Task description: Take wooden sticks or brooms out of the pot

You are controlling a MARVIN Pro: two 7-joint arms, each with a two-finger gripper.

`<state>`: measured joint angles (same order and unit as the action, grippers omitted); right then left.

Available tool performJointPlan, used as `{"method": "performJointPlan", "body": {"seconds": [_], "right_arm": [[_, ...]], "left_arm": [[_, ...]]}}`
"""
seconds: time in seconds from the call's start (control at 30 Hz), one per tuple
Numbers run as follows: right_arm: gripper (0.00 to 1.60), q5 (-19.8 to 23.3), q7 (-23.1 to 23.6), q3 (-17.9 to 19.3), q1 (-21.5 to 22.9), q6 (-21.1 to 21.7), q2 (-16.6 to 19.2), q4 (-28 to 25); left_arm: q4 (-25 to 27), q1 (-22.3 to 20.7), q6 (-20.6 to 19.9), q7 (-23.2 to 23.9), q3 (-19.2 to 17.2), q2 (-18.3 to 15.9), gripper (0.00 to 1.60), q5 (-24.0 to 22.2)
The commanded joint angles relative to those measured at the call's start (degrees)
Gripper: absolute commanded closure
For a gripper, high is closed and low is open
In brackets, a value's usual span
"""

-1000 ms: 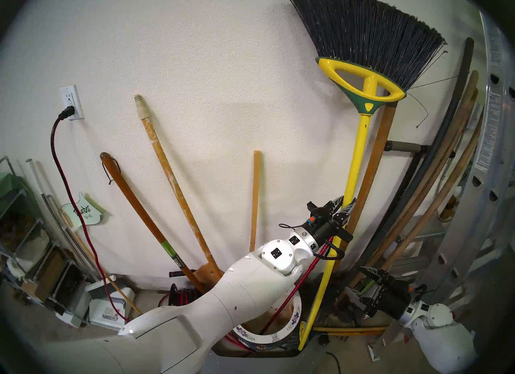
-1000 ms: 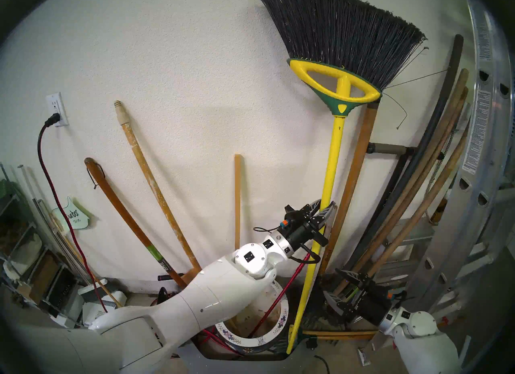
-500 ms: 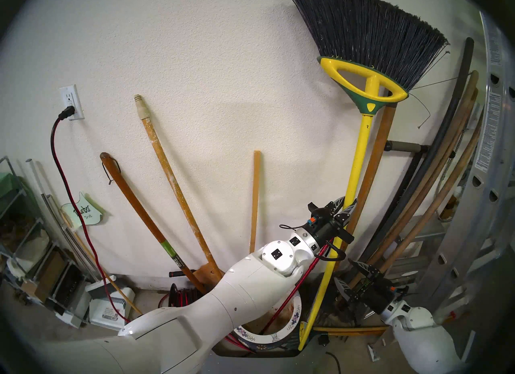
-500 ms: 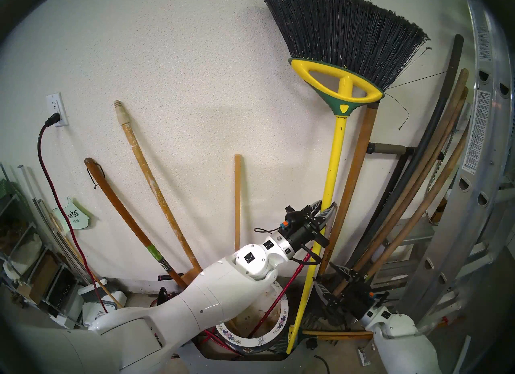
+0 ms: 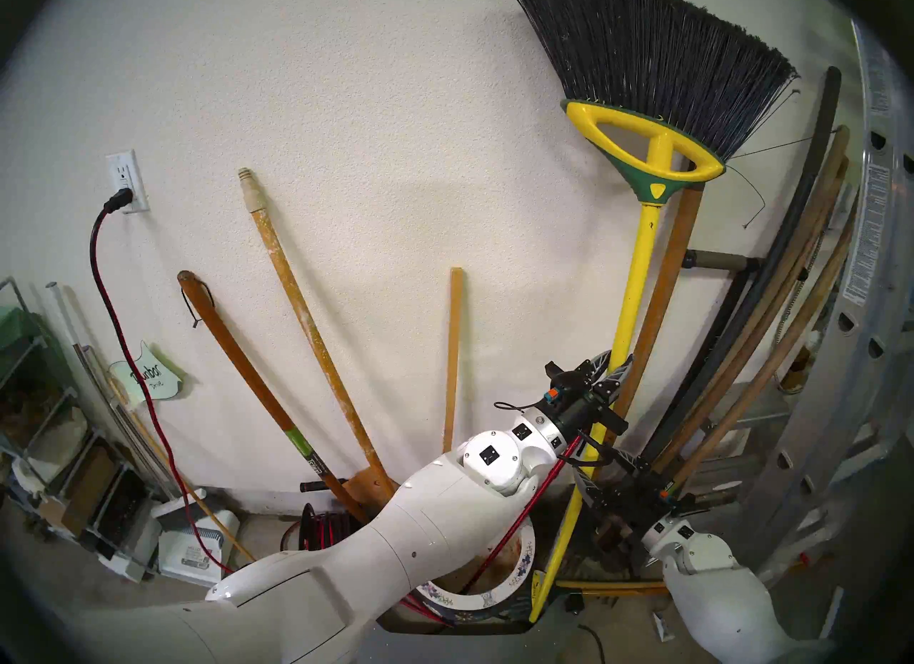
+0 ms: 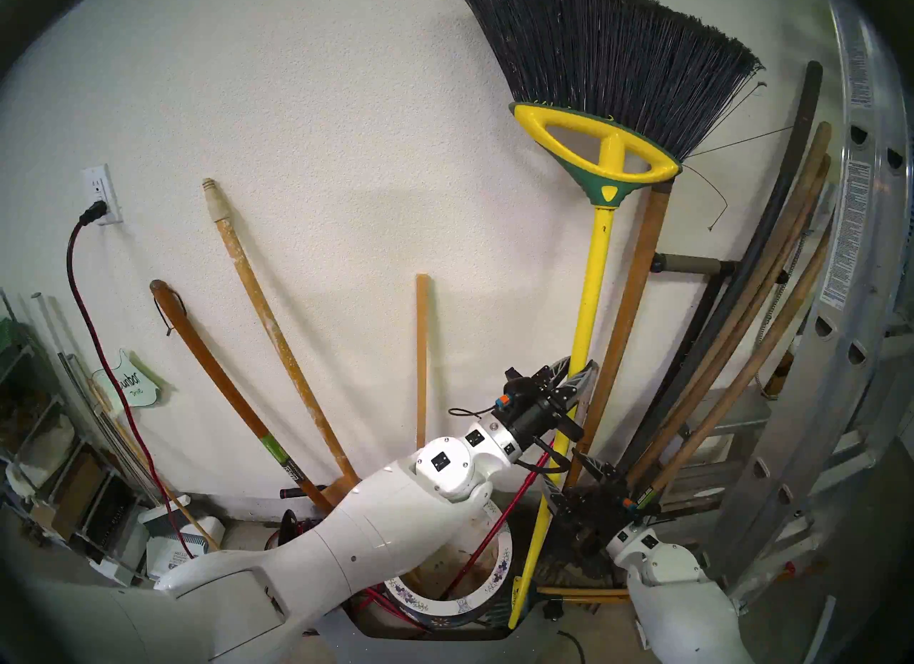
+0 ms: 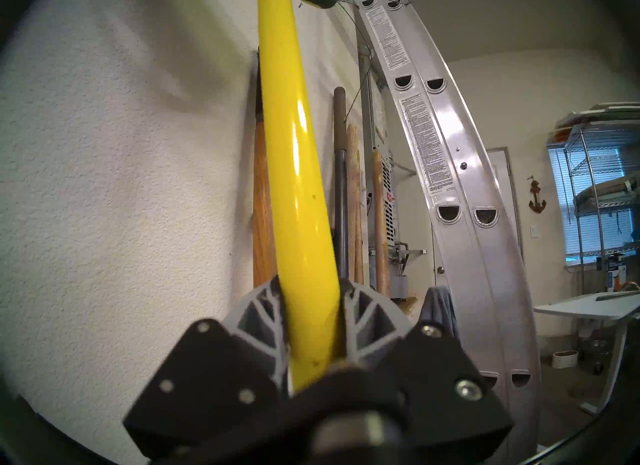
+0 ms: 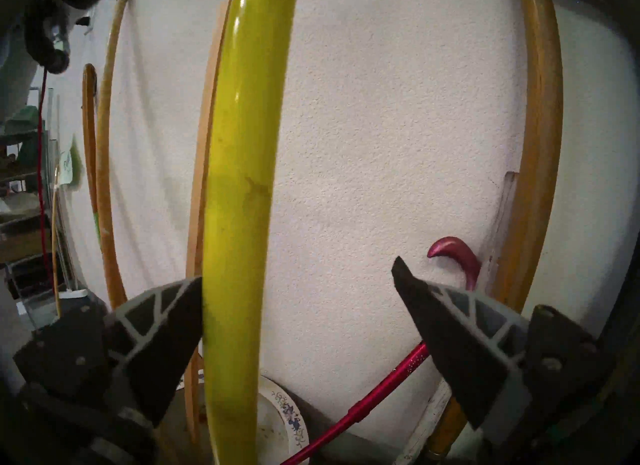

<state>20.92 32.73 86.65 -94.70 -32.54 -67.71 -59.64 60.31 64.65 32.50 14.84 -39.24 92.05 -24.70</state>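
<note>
My gripper will push the broom against the wall. The broom (image 5: 639,256) handle's lower end (image 5: 541,608) is standing beside the flowered pot, so the broom will pivot there and keep leaning.
The broom (image 5: 633,277) has a yellow handle and black bristles at the top, and is held upright, its head clear of the wall. My left gripper (image 5: 613,368) is shut on its handle (image 7: 291,162) at mid-height. My right gripper (image 5: 601,472) is open just below, and the handle (image 8: 242,176) passes between its fingers, against the left-hand one in the wrist view. The handle's lower end stands at the right side of the flowered pot (image 5: 475,601). The pale pole (image 5: 306,321) and the slat (image 5: 454,351) stand in the pot, leaning on the wall.
A red cane (image 5: 519,529) and a brown handle with a green band (image 5: 247,376) also stand in the pot. Several wooden handles (image 5: 771,302) and a metal ladder (image 5: 841,351) lean at the right. Shelves (image 5: 39,425) and a red cord (image 5: 123,351) are at the left.
My right arm has moved up and to the left, bringing its open gripper around the yellow handle below the left gripper. The left gripper has kept its hold and barely moved.
</note>
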Motion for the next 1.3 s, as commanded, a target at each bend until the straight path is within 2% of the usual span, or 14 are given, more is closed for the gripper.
{"method": "performJointPlan", "body": {"seconds": [0.0,0.03,0.07,0.1,0.13,0.2,0.7,1.27], "right_arm": [[0.06,-1.6,-2.5,-0.1,7.3,-1.1,-2.4,6.1],[0.45,-2.1,-3.2,0.3,6.7,-0.9,-2.6,5.4],[0.98,-2.2,-3.2,0.2,7.4,-1.1,-2.8,6.3],[1.20,-2.3,-2.9,0.0,8.5,-1.7,-3.0,7.8],[1.27,-2.3,-2.9,0.2,8.4,-1.5,-3.1,7.7],[1.60,-2.4,-2.6,0.3,9.4,-2.0,-3.5,9.1],[1.60,-2.6,-4.0,3.1,12.5,-4.1,-5.3,14.7],[1.60,-1.8,-2.3,7.2,16.1,-3.8,-3.6,20.7]], "left_arm": [[0.0,1.3,-0.2,-0.3,0.5,-0.4,1.60,0.1],[0.0,1.3,-0.3,-0.4,0.5,-0.5,1.60,0.1],[-0.1,1.3,-0.3,-0.5,0.4,-0.5,1.60,0.0],[-0.1,1.3,-0.4,-0.6,0.5,-0.6,1.60,0.0],[-0.2,1.3,-0.4,-0.7,0.5,-0.6,1.60,0.0],[-0.3,1.2,-0.7,-0.9,0.4,-0.6,1.60,-0.1],[-4.5,0.1,-1.2,-2.4,1.2,0.6,1.60,0.1],[-11.3,-2.8,-2.4,-5.5,2.5,5.2,1.60,1.0]]}}
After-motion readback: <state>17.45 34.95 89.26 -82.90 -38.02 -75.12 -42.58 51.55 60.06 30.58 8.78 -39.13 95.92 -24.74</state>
